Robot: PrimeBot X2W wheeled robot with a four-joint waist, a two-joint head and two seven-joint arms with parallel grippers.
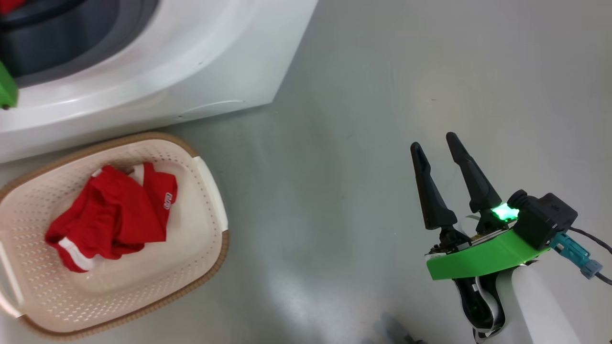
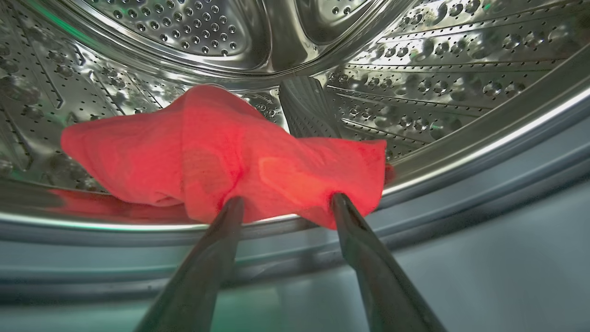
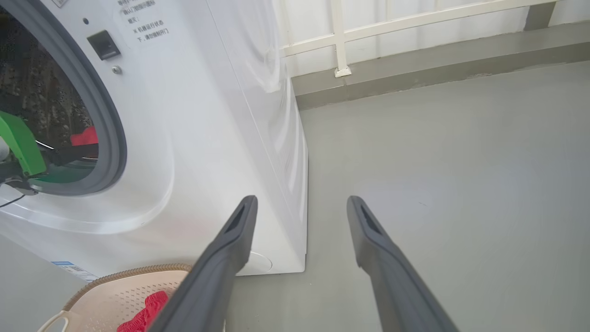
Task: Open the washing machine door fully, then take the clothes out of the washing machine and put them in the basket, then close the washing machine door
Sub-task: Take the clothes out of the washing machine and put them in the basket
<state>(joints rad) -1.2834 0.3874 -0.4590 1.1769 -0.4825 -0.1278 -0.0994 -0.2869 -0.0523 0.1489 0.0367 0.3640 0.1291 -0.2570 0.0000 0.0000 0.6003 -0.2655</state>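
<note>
I expect the drum to be empty when I pull out the crumpled red garment (image 2: 232, 160), because perforated steel (image 2: 442, 83) shows all around the garment.
A red garment (image 2: 221, 147) of the clothes lies crumpled at the front of the washing machine's perforated steel drum (image 2: 415, 69). My left gripper (image 2: 286, 200) is open, its two fingertips at the garment's near edge, one on each side of a fold. Another red garment (image 1: 114, 215) with white trim lies in the cream basket (image 1: 205, 267) on the floor in front of the washing machine (image 1: 201, 57). My right gripper (image 1: 433, 141) hangs open and empty over bare floor, to the right of the machine. The washing machine door is out of view.
The machine's grey gasket (image 3: 110, 138) rings the open mouth, where my left arm's green bracket (image 3: 18, 143) reaches in. A white railing (image 3: 341, 41) and a low kerb (image 3: 415, 69) run behind the machine. Grey floor (image 1: 382, 71) spreads to the right.
</note>
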